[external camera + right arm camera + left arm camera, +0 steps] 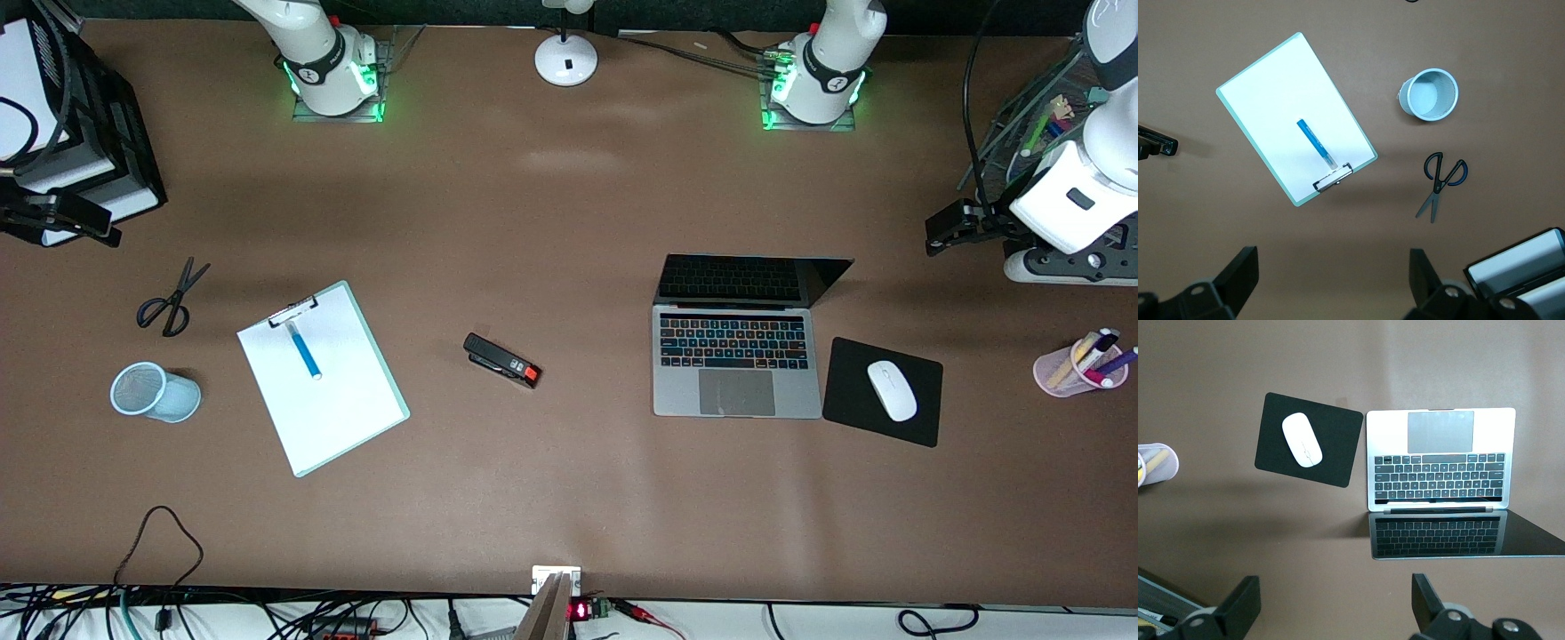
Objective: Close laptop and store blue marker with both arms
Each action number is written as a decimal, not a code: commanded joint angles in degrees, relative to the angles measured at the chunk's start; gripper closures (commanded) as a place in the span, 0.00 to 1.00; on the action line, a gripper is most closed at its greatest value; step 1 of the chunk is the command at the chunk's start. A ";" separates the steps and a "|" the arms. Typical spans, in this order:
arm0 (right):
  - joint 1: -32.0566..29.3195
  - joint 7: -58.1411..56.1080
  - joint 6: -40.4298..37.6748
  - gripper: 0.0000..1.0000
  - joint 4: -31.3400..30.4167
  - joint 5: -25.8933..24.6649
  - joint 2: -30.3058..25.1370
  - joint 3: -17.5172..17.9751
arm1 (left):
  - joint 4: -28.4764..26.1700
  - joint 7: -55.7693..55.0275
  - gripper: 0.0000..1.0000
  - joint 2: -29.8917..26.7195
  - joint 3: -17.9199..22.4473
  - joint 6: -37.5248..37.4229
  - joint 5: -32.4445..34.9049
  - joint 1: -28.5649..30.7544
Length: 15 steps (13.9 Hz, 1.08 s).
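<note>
The laptop's screen (738,279) will come down flat over its base when I push it, and the base will stay still, because a hinge (733,308) runs behind the keys.
The laptop (736,356) stands open toward the left arm's end of the table, keys lit and screen tilted back; it also shows in the left wrist view (1441,453). The blue marker (304,350) lies on the white sheet of a clipboard (347,418) toward the right arm's end, also in the right wrist view (1315,141). My left gripper (1335,600) is open and empty, high over bare table by the laptop's screen. My right gripper (1331,280) is open and empty, high over bare table by the clipboard's clip (1333,180).
A pale blue mesh cup (153,391) and scissors (169,300) lie beside the clipboard. A black stapler (502,360) lies mid-table. A black mousepad (853,400) with a white mouse (892,389) lies beside the laptop. A pen cup (1071,369), black trays (89,169) and a lamp base (566,58) stand at the table's edges.
</note>
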 commanded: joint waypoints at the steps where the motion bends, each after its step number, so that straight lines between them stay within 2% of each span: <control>1: -0.17 0.59 -0.47 0.00 -1.13 0.58 -1.82 0.42 | 1.87 0.32 0.00 0.51 0.07 -1.74 -0.96 0.05; 8: -0.25 -0.11 0.32 0.00 -1.04 0.76 0.11 0.60 | 1.95 0.23 0.00 0.60 0.07 -1.74 -0.96 -0.03; 12: 0.09 -0.12 1.90 0.00 -1.04 1.02 4.23 0.68 | 1.87 0.23 0.00 0.77 0.07 -3.76 -1.75 0.05; 13: 1.05 -0.20 4.60 0.00 -1.04 1.19 5.55 0.69 | 1.87 0.32 0.05 0.95 0.07 -3.85 -1.75 0.14; 14: 1.93 -0.73 7.42 0.00 -1.04 1.20 7.48 0.77 | 1.87 0.40 0.27 0.95 0.07 -4.20 -1.84 0.14; 15: 2.55 -2.82 9.36 0.00 -1.04 1.37 9.41 0.77 | 1.78 0.32 0.36 1.56 0.16 -4.29 -1.75 0.05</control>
